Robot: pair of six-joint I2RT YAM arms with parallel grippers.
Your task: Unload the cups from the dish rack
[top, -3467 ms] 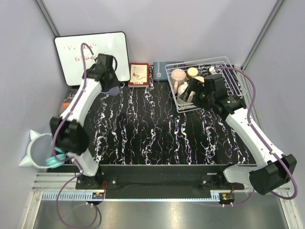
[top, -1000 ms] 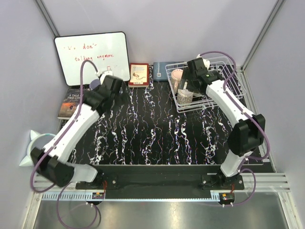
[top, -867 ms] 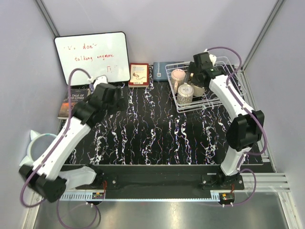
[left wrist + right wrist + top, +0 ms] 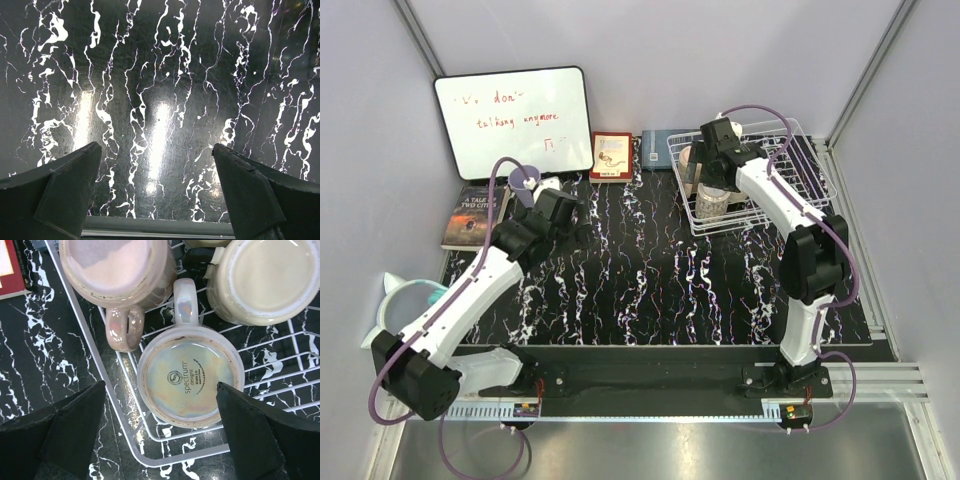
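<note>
My right gripper should move over the cup's middle (image 4: 190,378) before it goes down around the cup, because one of its fingers hangs over the iridescent cup's base edge (image 4: 237,371).
The white wire dish rack (image 4: 807,160) stands at the back right of the black marbled mat. In the right wrist view three cups sit upside down in its front corner: an iridescent cup (image 4: 190,382), a pink mug (image 4: 117,270) and a cream cup (image 4: 265,277). My right gripper (image 4: 161,390) hangs open straight above the iridescent cup, its fingers apart on either side and touching nothing. A lavender cup (image 4: 525,180) stands on the table below the whiteboard. My left gripper (image 4: 568,215) is open over bare mat (image 4: 156,110), to the right of the lavender cup.
A whiteboard (image 4: 512,118) leans at the back left, with a red book (image 4: 611,156) and a blue box (image 4: 658,148) beside it. A dark book (image 4: 472,215) lies at the mat's left edge. A white eared bowl (image 4: 392,312) sits near left. The rack's rim (image 4: 183,456) runs just below the iridescent cup.
My left gripper has drawn back from the lavender cup toward the mat. My right gripper has shifted left over the rack's front corner, above the iridescent cup. The left has opened; the right stays open.
</note>
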